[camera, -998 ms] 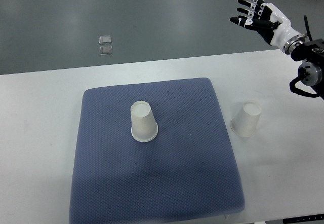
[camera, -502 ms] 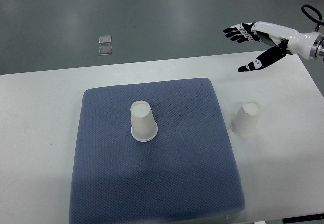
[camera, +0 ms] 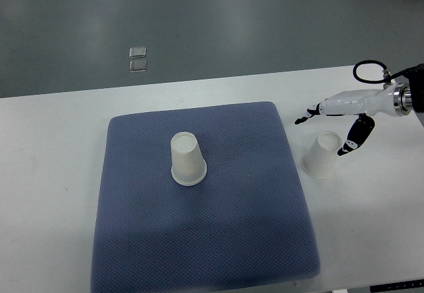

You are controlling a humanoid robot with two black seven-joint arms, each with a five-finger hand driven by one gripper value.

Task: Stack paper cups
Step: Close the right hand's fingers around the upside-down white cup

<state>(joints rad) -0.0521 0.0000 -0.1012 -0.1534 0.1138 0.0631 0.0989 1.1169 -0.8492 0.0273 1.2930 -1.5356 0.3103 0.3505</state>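
Note:
My gripper will lower the second cup (camera: 321, 155) over the first, and the second cup should fit down over it almost to the first cup's rim, because the first cup narrows (camera: 185, 146) toward its top.
One white paper cup (camera: 187, 160) stands upside down on the blue mat (camera: 205, 240), left of its middle. A second white paper cup (camera: 322, 154) stands upside down on the white table just right of the mat. My right hand (camera: 326, 131) comes in from the right edge and hovers just above and behind this second cup. Its fingers (camera: 306, 117) are spread open to the far side of the cup and its thumb (camera: 353, 140) hangs at the cup's right side. It holds nothing. The left arm is out of view.
The white table (camera: 53, 174) runs across the view, with its far edge along the grey floor. Two small clear squares (camera: 138, 58) lie on the floor beyond the table.
My right hand has come down and toward me from high beyond the table's far edge to just over the cup beside the mat, turning its open fingers around it. The cups have not moved.

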